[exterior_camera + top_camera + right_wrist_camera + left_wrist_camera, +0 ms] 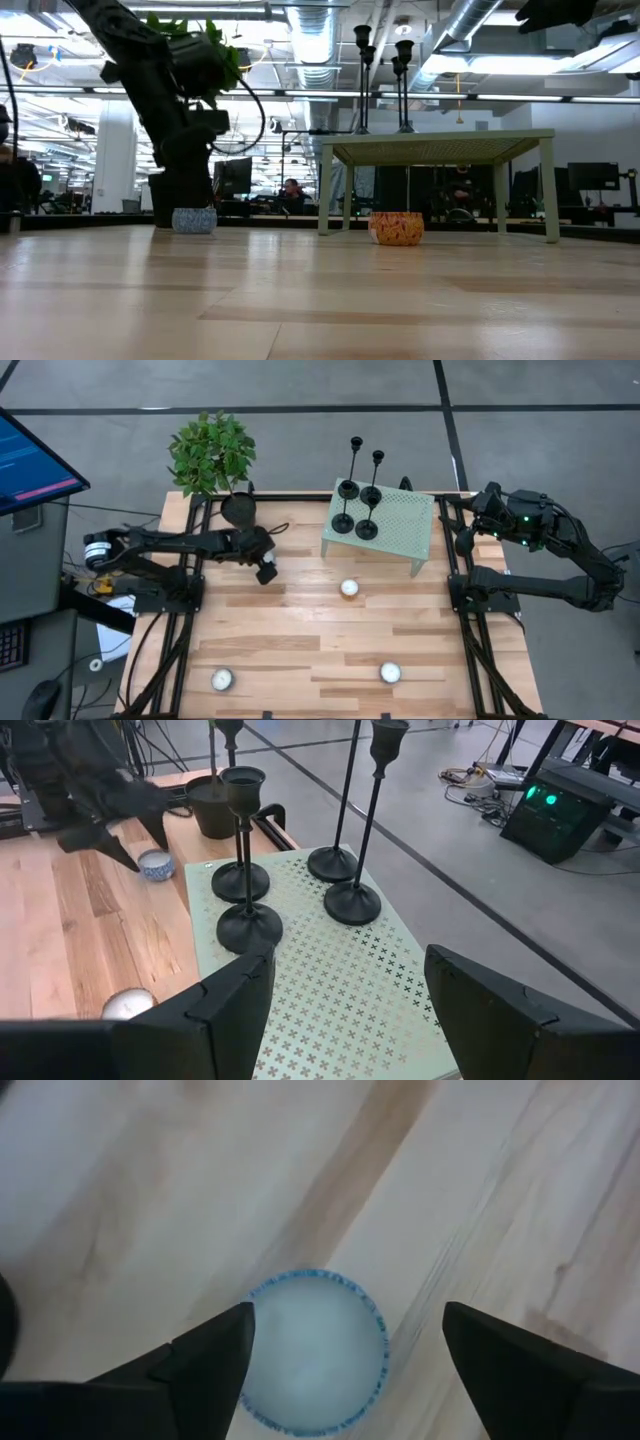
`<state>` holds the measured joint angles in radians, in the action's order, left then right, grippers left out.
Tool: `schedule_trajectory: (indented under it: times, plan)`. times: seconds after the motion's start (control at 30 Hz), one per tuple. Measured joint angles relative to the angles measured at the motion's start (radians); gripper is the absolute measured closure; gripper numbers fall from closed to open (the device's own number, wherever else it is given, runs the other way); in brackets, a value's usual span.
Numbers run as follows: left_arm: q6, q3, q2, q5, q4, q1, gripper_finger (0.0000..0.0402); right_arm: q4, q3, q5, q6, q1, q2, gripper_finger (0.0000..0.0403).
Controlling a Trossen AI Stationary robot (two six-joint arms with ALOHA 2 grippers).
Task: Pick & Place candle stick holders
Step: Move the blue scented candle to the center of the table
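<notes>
I should open my left gripper wider and center it over the tealight (314, 1354) before closing, because the blue-rimmed tealight is close to one finger with a gap at the other (415, 1352).
Four black candle stick holders (356, 510) of differing heights stand upright on their disc bases on a pale green perforated stand (400, 525) at the table's far right. They also show in the right wrist view (300, 870). My right gripper (348, 958) is open and empty, hovering above the stand's right side (475, 510). My left gripper (267, 572) is open, pointing down just over a blue-rimmed tealight (315, 1345) on the table left of the stand. Its fingers stand on either side of the tealight.
A potted plant (212, 450) in a black pot (238, 510) stands at the far left. An orange tealight (397, 228) sits in front of the stand, seen from above as white (349, 588). Two more tealights (222, 679) (390, 672) lie near the front edge.
</notes>
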<state>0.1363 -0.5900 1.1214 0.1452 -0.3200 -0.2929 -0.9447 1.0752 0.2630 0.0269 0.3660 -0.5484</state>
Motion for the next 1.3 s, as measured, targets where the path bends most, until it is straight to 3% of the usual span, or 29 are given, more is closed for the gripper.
schedule_trajectory:
  times: [0.43, 0.97, 1.1, 1.3]
  plan:
    - [-0.027, 0.001, 0.128, -0.029, 0.047, -0.034, 0.0079, 0.0, 0.0, 0.0, -0.001, 0.0, 0.0, 0.0154]
    - [-0.011, 0.0, 0.08, -0.051, 0.075, -0.034, 0.0197, 0.0, 0.0, 0.0, -0.001, 0.001, 0.0, 0.0154]
    - [0.01, 0.0, 0.0, -0.053, 0.075, -0.034, 0.0189, -0.001, 0.0, 0.0, -0.001, 0.001, 0.0, 0.0154]
    - [0.016, 0.0, -0.109, -0.048, 0.079, -0.034, 0.0138, -0.001, 0.0, 0.0, -0.001, 0.001, 0.0, 0.0154]
